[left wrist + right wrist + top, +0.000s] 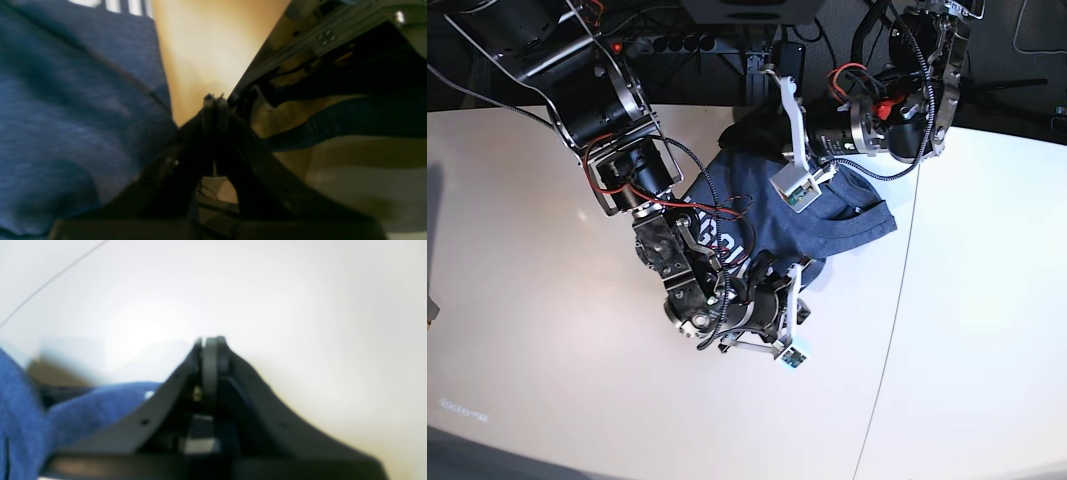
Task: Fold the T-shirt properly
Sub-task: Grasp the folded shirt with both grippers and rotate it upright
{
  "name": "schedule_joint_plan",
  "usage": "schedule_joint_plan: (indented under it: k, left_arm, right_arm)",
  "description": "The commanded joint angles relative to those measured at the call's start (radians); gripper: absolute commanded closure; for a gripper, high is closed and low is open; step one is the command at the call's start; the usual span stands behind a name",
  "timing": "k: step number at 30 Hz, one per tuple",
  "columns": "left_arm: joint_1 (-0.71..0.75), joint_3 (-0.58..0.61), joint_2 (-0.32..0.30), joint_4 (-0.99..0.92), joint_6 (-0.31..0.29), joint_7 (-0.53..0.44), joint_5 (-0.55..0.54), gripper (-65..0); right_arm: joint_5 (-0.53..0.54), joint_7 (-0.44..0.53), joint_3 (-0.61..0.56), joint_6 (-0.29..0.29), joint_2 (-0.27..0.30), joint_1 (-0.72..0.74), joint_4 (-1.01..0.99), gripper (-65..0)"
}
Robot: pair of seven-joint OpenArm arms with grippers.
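The T-shirt lies at a slant, and its lettering [709,226] runs crooked toward my right gripper. My left gripper should swing the T-shirt's near side [733,150] outward and help turn the T-shirt square.
The T-shirt [827,215] lies crumpled in a blue-grey heap on the white table [547,300], between the two arms. White lettering shows on it under the right arm. In the left wrist view the T-shirt [66,116] fills the left side, its lettering at the top edge. My left gripper [213,98] is shut, its tips beside the cloth and near the table's back edge; I see no cloth between them. In the base view my left gripper [762,115] is at the shirt's far end. My right gripper [210,340] is shut over bare table, with the T-shirt [83,406] to its lower left; in the base view my right gripper [772,285] sits at the shirt's near edge.
An aluminium rail [320,36] runs along the table's back edge, with a dark blue band [350,120] below it. A seam [892,320] crosses the table to the right of the shirt. Cables and a power strip [677,42] sit behind the table.
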Motion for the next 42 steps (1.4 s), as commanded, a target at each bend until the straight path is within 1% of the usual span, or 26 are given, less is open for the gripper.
schedule_joint_plan:
  k: [1, 3, 5, 7, 9, 11, 15, 19, 23, 28, 31, 34, 38, 42]
  left_arm:
    - [-0.01, -0.002, 0.01, -0.002, -0.02, -0.022, -0.018, 0.0]
    - [-0.019, -0.002, 0.02, -0.037, -0.02, -0.024, -0.018, 0.0]
    - [-0.035, -0.002, 0.02, -0.069, -0.02, -0.032, -0.002, 0.0]
    - [-0.053, -0.002, 0.018, -0.098, -0.02, -0.064, 0.058, 0.0]
    - [-0.072, -0.002, 0.012, -0.127, -0.02, -0.1, 0.109, 0.0]
    - [-0.093, -0.004, 0.012, -0.148, -0.02, -0.106, 0.132, 0.0]
    - [-0.127, -0.033, 0.006, -0.167, -0.02, -0.106, 0.139, 0.0]
    - [-0.154, -0.091, -0.035, -0.169, -0.02, -0.107, 0.142, 0.0]
    - [-0.197, -0.155, -0.095, -0.18, -0.02, -0.114, 0.142, 0.0]
    - [-0.247, -0.198, -0.183, -0.241, -0.02, -0.158, 0.142, 0.0]
    - [-0.285, -0.198, -0.213, -0.303, -0.02, -0.179, 0.143, 0.0]
    - [-0.332, -0.198, -0.218, -0.363, -0.02, -0.182, 0.142, 0.0]
    - [-0.38, -0.198, -0.218, -0.408, -0.02, -0.18, 0.132, 0.0]
    - [-0.398, -0.198, -0.217, -0.412, -0.02, -0.181, 0.117, 0.0]
  right_arm:
    - [-0.005, 0.016, -0.007, 0.044, -0.008, 0.033, 0.013, 0.0]
    - [-0.026, 0.009, -0.015, 0.044, -0.007, 0.032, 0.01, 0.0]
    - [-0.025, 0.002, -0.014, 0.044, 0.002, 0.033, 0.01, 0.0]
    - [-0.024, -0.011, -0.014, 0.044, 0.016, 0.033, 0.01, 0.0]
    - [-0.015, -0.044, -0.014, 0.044, 0.032, 0.031, 0.01, 0.0]
    - [0.014, -0.074, -0.015, 0.044, 0.053, 0.029, 0.01, 0.0]
    - [0.105, -0.1, -0.015, 0.045, 0.101, 0.027, 0.011, 0.0]
    - [0.208, -0.176, -0.015, 0.048, 0.15, 0.021, 0.013, 0.0]
    - [0.269, -0.188, -0.015, 0.048, 0.211, -0.024, 0.058, 0.0]
    - [0.322, -0.193, -0.014, 0.047, 0.292, -0.129, 0.228, 0.0]
    - [0.343, -0.213, -0.014, 0.048, 0.328, -0.203, 0.348, 0.0]
    - [0.344, -0.226, -0.014, 0.048, 0.341, -0.274, 0.419, 0.0]
    - [0.346, -0.223, -0.014, 0.047, 0.328, -0.379, 0.492, 0.0]
    - [0.338, -0.222, -0.01, 0.047, 0.318, -0.464, 0.568, 0.0]
